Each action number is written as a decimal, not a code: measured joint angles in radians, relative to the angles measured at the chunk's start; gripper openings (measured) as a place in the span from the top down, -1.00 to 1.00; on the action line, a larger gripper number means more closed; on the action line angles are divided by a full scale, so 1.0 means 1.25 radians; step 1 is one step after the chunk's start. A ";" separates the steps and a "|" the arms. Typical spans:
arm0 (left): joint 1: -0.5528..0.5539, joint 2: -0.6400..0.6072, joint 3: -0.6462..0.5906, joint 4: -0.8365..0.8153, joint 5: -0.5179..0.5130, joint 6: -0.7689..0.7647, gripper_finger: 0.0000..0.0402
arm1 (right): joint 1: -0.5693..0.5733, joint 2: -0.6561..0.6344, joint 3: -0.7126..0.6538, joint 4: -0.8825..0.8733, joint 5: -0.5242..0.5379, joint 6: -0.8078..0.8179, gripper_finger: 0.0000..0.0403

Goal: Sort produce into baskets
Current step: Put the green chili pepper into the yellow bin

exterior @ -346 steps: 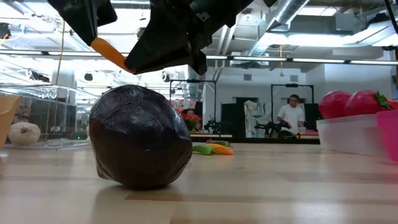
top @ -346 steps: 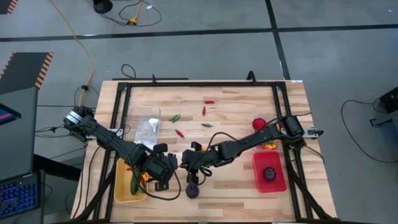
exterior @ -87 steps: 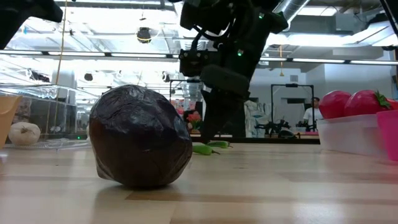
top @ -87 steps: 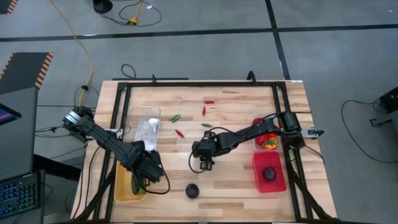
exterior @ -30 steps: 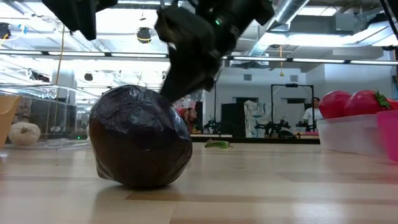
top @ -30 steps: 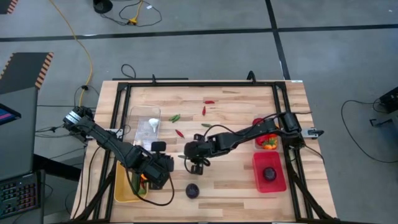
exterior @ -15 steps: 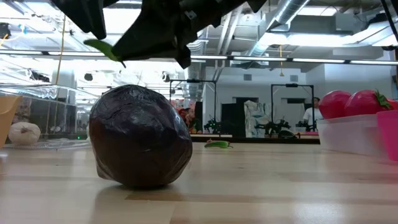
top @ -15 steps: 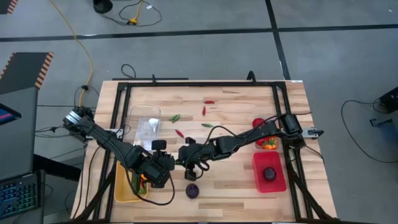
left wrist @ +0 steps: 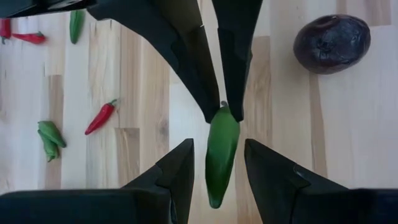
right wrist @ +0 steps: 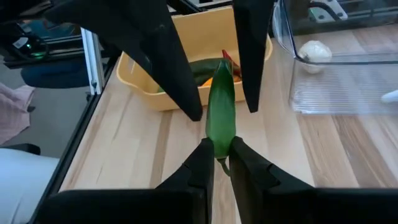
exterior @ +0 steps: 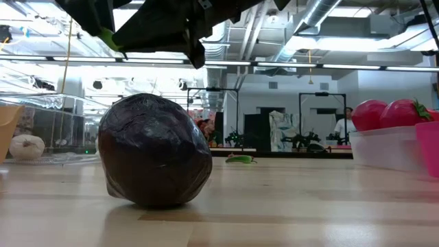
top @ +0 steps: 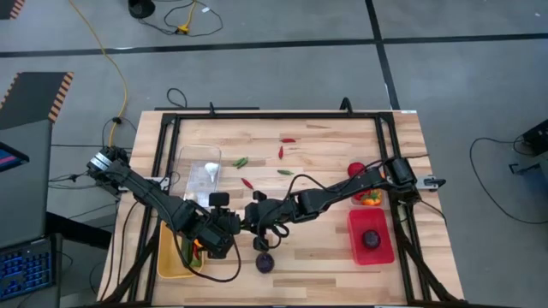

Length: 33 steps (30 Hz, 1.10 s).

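The yellow bin [top: 174, 257] is behind my left gripper. My left gripper should therefore take the green chilli's loose end [left wrist: 217, 178] before my right gripper opens and gets another chilli.
My right gripper [right wrist: 219, 149] is shut on a green chilli [right wrist: 221, 112], held in the air between the yellow bin [top: 171, 257] and a dark purple round [top: 265, 263] that rests on the table. My left gripper [left wrist: 219, 148] is open and faces it. Its fingers [right wrist: 168, 62] stand on either side of the chilli's free end without touching it. In the low view the chilli [exterior: 110, 38] shows high above the purple round [exterior: 154, 159]. Both grippers meet in the high view [top: 242, 221]. My right gripper pinches the green chilli's stem end [left wrist: 222, 112] between its two fingertips. The fingers come level from the table's right side and lie along the chilli. The chilli sticks out past them toward the table's left, lifted clear of the table.
The yellow bin [right wrist: 186, 74] holds chillies. The clear bin [top: 199, 171] holds garlic [right wrist: 314, 50]. The red bin [top: 355, 248] holds a purple round. Loose red and green chillies [top: 247, 182] lie mid-table, and a tomato [top: 355, 169] and orange peppers [top: 371, 198] lie at the right.
My right gripper has carried the green chilli toward the table's left edge, up to my left gripper, and now holds it between the left gripper's open fingers.
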 joint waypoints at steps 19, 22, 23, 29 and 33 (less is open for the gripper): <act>0.000 0.000 0.000 -0.002 0.004 0.000 0.72 | 0.000 0.000 0.000 0.025 0.000 0.002 0.65; 0.000 0.000 0.000 -0.002 0.004 0.000 0.75 | 0.000 0.000 0.000 0.025 0.000 0.002 0.65; 0.000 0.000 0.000 -0.002 0.004 0.000 0.75 | 0.000 0.000 0.000 0.025 0.000 0.002 0.65; 0.000 0.000 0.000 -0.002 0.003 0.000 0.72 | 0.000 0.000 0.000 0.028 0.001 0.003 0.50; 0.000 0.000 0.000 -0.001 0.003 0.000 0.72 | 0.000 0.000 0.000 0.029 0.001 0.005 0.29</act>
